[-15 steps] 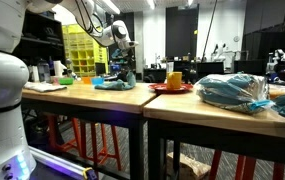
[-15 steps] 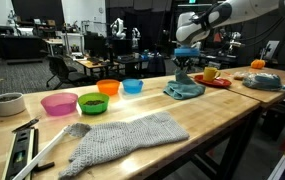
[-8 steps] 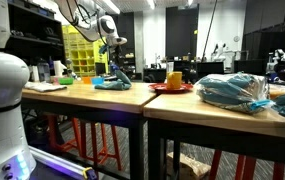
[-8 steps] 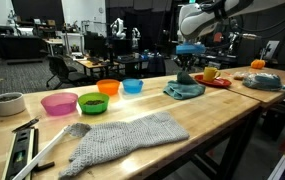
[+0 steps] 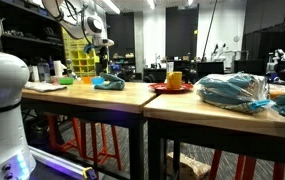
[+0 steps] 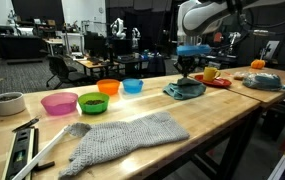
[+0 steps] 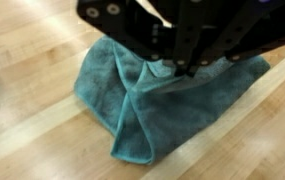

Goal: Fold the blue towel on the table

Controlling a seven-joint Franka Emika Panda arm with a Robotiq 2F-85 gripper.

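Observation:
My gripper should keep lowering the blue towel's raised fold [image 7: 154,76], which it holds over the blue towel's spread part [image 7: 160,122], until the fold rests there, then let go.
The blue towel [image 7: 147,105] lies crumpled on the wooden table [image 7: 32,60], with a raised fold running up to my fingers. It shows in both exterior views [image 6: 185,90] [image 5: 109,83]. My gripper [image 7: 177,68] comes in from the top of the wrist view. Its fingertips are close together and pinch the towel's fabric just above the table. In an exterior view the gripper [image 6: 187,70] hangs straight down onto the towel. Part of the towel's far edge is hidden behind the gripper body.
Pink [image 6: 58,103], green [image 6: 93,102], orange [image 6: 109,87] and blue [image 6: 133,86] bowls stand in a row. A grey knitted cloth [image 6: 122,138] lies in front. A red plate with a yellow mug [image 6: 214,76] is beyond the towel. A wrapped bundle [image 5: 232,92] lies on the neighbouring table.
The arm has swung sideways across the towel, carrying the pinched fabric with it. The towel's bulk has stayed in place.

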